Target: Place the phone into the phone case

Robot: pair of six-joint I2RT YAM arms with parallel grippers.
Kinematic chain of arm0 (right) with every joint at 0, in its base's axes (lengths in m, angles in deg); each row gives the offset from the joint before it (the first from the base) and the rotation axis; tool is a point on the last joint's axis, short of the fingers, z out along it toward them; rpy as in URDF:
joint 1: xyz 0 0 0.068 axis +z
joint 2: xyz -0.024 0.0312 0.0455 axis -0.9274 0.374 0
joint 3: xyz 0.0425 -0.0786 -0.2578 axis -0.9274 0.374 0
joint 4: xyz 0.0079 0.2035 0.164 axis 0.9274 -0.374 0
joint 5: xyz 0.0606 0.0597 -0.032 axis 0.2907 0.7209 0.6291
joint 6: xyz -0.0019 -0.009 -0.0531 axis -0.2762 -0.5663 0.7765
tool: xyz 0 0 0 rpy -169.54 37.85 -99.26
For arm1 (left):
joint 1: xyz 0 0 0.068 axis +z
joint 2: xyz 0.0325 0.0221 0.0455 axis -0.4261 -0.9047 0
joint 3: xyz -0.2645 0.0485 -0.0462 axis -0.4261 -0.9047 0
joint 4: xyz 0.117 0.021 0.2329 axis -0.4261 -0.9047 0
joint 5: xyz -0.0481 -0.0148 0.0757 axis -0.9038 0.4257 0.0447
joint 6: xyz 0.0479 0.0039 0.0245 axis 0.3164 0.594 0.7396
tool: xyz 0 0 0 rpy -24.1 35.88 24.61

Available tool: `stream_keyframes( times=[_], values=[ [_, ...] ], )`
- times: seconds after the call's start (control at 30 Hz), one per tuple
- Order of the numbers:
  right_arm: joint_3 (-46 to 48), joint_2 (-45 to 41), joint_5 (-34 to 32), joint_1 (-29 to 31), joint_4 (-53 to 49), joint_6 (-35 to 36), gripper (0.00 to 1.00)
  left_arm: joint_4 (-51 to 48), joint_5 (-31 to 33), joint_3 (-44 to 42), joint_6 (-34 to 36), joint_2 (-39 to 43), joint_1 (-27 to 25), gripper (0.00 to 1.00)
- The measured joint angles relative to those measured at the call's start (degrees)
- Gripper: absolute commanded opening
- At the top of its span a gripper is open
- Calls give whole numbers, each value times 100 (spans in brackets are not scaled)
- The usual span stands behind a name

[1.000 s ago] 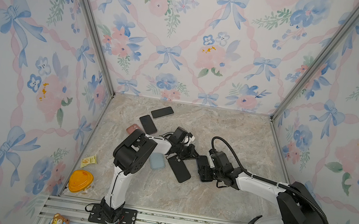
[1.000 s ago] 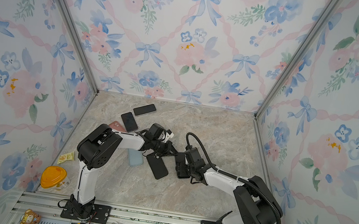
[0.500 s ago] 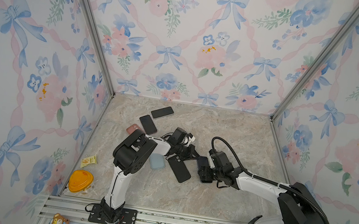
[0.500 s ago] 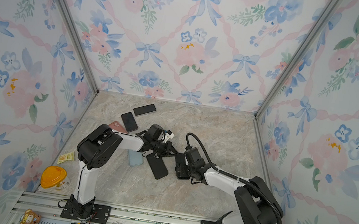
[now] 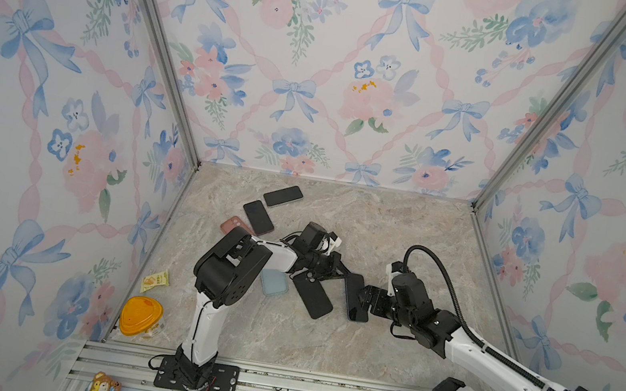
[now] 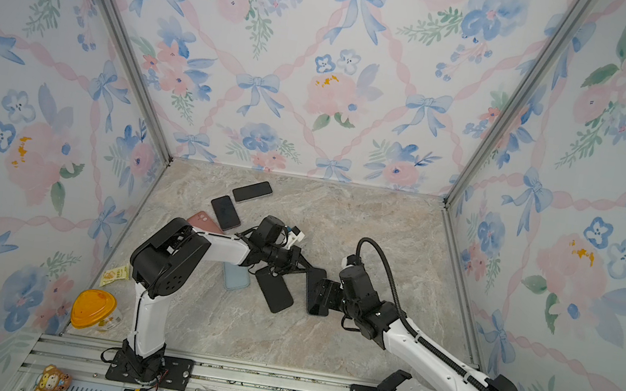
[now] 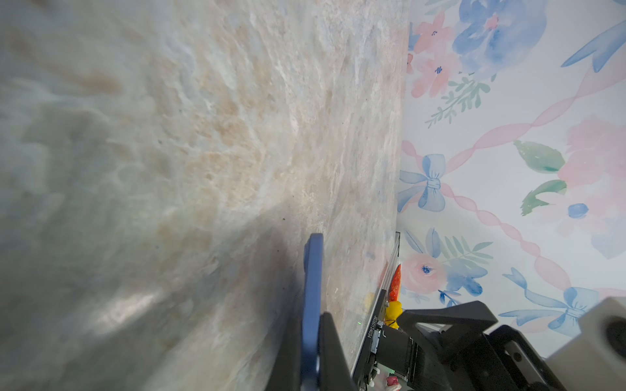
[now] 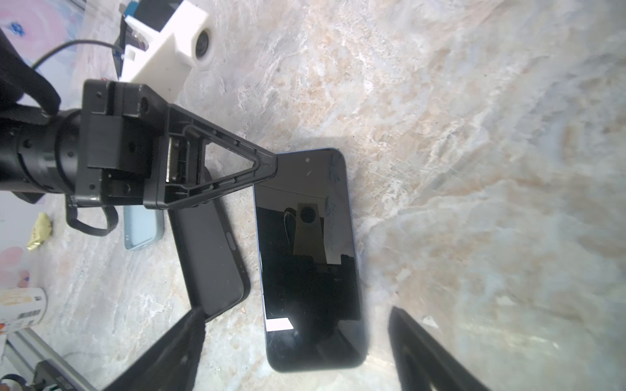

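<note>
The robot's right gripper is still open above the phone, so the left gripper should keep holding the phone's far corner [image 5: 351, 276] until the right gripper grips the near end [image 5: 357, 315].
A dark blue phone [image 5: 355, 297] [image 6: 317, 291] [image 8: 308, 257] is held screen up above the marble table. Beside it, to the left in both top views, lies an empty black phone case [image 5: 312, 295] [image 6: 274, 289] [image 8: 206, 257]. My left gripper [image 5: 345, 276] [image 6: 306, 270] [image 8: 271, 166] [image 7: 310, 321] is shut on the phone's far corner. In the left wrist view the phone [image 7: 313, 287] shows edge-on between the fingers. My right gripper [image 5: 365, 299] [image 6: 323, 295] [image 8: 294, 313] stands open at the phone's near end, one finger on each side, touching nothing.
A light blue case [image 5: 274, 282] lies left of the black case under the left arm. At the back left are two dark phones [image 5: 282, 196] [image 5: 258, 217] and a pink case [image 5: 233, 226]. An orange-lidded jar [image 5: 140, 316] and a yellow packet [image 5: 154, 280] sit near the left wall.
My right gripper's jaws have spread wider around the phone's near end. The left gripper has closed tight on the far corner. The phone has barely shifted.
</note>
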Motion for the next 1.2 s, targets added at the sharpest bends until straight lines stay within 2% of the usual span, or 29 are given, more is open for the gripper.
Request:
stream_keyframes(
  times=[0.37,0.53,0.73,0.93,1.2],
  values=[
    [737,-2267,-332,-2,4,-1014,82,1163,310,-535,-1021,407,24,0],
    [1143,-2780,-376,-90,326,-1478,79,1770,389,-632,-1543,601,120,0],
    [1475,-2621,-55,-466,1187,-2059,79,2404,575,-887,-2033,1021,254,0],
    [1851,-1617,503,-713,2712,-2643,77,2955,693,-1069,-2441,1167,319,0],
    [1856,-651,981,-986,4240,-3008,63,3237,756,-1283,-2787,1211,334,0]
  ],
)
